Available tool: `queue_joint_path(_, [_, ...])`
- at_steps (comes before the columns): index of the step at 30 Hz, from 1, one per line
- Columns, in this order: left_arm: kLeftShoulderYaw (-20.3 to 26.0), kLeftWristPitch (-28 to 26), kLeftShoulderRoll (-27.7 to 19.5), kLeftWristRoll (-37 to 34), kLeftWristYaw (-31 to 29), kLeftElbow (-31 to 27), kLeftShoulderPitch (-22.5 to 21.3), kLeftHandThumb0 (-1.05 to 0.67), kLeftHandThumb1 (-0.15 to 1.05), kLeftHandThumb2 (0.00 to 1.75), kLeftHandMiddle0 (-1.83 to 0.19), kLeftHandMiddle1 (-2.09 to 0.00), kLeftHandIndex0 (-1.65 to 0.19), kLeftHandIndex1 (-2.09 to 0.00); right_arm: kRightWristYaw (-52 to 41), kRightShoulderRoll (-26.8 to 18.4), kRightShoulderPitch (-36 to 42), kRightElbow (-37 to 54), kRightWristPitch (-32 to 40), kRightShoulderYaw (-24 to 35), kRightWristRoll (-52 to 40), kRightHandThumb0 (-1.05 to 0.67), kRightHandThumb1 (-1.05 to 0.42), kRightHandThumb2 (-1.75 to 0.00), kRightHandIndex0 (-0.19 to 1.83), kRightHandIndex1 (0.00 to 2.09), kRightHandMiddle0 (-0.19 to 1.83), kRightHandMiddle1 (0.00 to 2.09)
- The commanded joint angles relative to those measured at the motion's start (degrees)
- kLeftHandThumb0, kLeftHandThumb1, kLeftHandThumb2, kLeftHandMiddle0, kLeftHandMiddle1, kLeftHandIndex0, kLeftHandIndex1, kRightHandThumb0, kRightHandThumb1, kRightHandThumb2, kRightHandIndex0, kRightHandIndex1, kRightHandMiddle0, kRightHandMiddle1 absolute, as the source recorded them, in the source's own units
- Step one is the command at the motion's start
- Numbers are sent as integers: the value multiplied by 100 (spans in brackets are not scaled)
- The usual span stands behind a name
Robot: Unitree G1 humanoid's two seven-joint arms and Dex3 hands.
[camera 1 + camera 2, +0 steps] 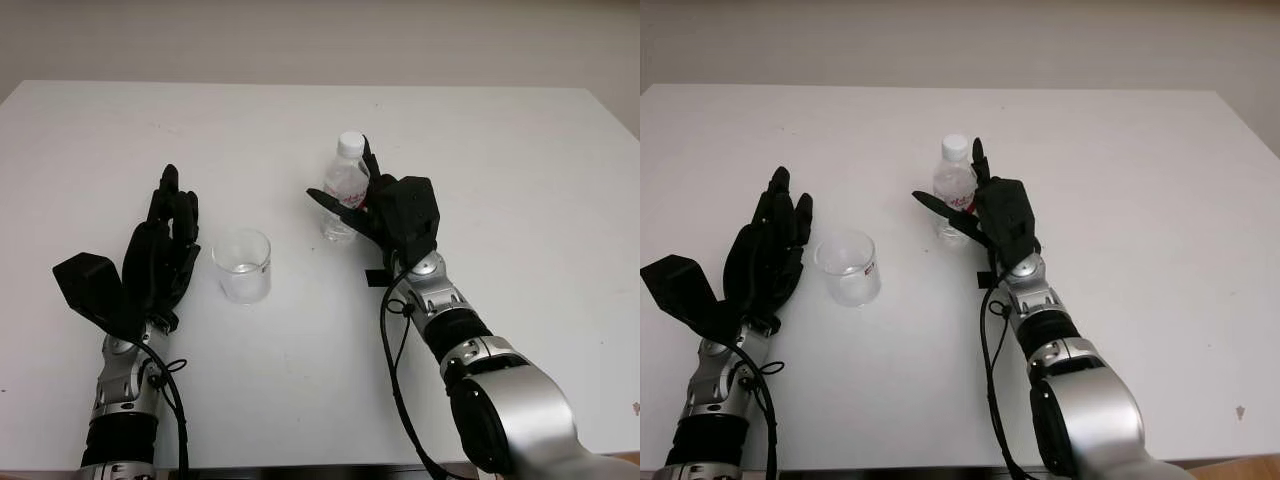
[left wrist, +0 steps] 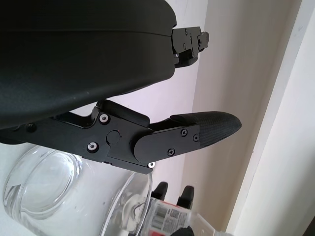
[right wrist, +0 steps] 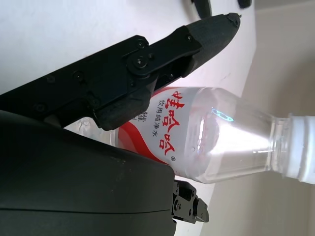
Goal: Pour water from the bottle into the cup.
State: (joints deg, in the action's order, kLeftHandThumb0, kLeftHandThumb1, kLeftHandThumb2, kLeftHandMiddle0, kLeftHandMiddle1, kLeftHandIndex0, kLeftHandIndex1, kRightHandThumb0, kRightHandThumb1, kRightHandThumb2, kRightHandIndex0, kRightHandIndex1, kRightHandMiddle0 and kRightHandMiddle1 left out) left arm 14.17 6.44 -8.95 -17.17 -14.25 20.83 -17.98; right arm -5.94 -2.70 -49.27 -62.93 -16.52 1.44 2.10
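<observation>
The clear water bottle [image 1: 345, 192] will keep its water in when I tip it over the cup, because the white cap [image 1: 351, 144] is on its neck.
A clear water bottle [image 1: 345, 190] with a white cap and a red-and-white label [image 3: 167, 128] stands upright near the middle of the white table [image 1: 520, 160]. My right hand [image 1: 350, 180] is open around it, thumb [image 3: 162, 59] across the near side and fingers [image 1: 369, 158] straight up behind it. I cannot tell whether they touch the bottle. A clear, low cup [image 1: 243, 265] stands upright to the bottle's near left. My left hand [image 1: 172, 215] is open just left of the cup, and apart from it. The cup [image 2: 54, 191] sits beside that hand's finger [image 2: 197, 130].
A black cable [image 1: 392, 340] hangs along my right forearm above the table. The table's far edge meets a pale wall [image 1: 320, 40]. Bare tabletop stretches to the right of the bottle and in front of the cup.
</observation>
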Motion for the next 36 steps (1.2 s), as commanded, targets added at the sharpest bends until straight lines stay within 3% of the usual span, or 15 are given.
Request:
queue_joint_path(1, [6,37,6,3,4,-87,10,-70,105,57,10,-5,11,-5,-90,65,-116,-86,-146,125,-135,-85,-85,-4,-19,0,-19,0])
queue_joint_path(3, [2,38,8,8,7,-88,9,-70,105,57,10,-5,11,-5,-78,112,-121,-144,-216,194,-208,-82,-84,-4,-16,2,-17,1])
queue_joint_path(6, [2,18,22,-8,10,-104,6,-69,105,58,10,-5,11,-5,69,158,-133,-211,-330,222,-198,-71,-83,-5,13,21,8,22])
queue_joint_path(7, [1,31,26,-5,10,-98,2,-69,105,58,10,-5,11,-5,78,190,-127,-245,-465,263,-234,-64,-83,-5,28,57,12,74])
queue_joint_path(8, [-4,51,23,1,-3,-86,-2,-69,105,58,10,-5,11,-5,79,217,-130,-285,-560,301,-268,-56,-84,-5,29,108,13,124])
queue_joint_path(9, [-6,60,22,6,-9,-77,-6,-68,105,58,10,-5,11,-5,74,226,-134,-329,-656,309,-263,-50,-86,-6,34,142,19,155])
queue_joint_path(10, [-6,57,34,12,16,-81,-10,-69,105,58,10,-6,11,-5,68,230,-144,-373,-716,315,-252,-45,-90,-7,48,171,33,181])
queue_joint_path(12, [-14,56,47,30,48,-90,-11,-69,105,58,9,-6,11,-5,97,215,-171,-439,-747,281,-178,-45,-95,-7,64,190,46,201])
queue_joint_path(15, [-21,35,50,18,57,-101,-15,-69,105,58,10,-5,11,-5,62,196,-192,-481,-784,261,-127,-45,-102,-8,84,202,68,208])
queue_joint_path(17, [-24,20,47,22,71,-112,-14,-69,105,58,10,-5,12,-5,41,168,-214,-496,-735,220,-65,-42,-104,-20,115,208,97,209])
queue_joint_path(22, [-26,27,39,42,87,-90,-17,-69,105,58,10,-5,12,-5,265,98,-197,-497,-895,1,285,-38,-105,-35,150,209,124,209])
queue_joint_path(30, [-24,30,40,3,42,-105,8,-68,105,59,10,-5,12,-5,532,50,-214,-497,-935,-223,624,-38,-105,-38,153,209,132,209])
queue_joint_path(36, [-27,24,52,16,72,-117,22,-69,105,58,10,-5,12,-5,954,-43,-303,-436,-1132,-547,1078,-36,-105,-37,143,209,121,209])
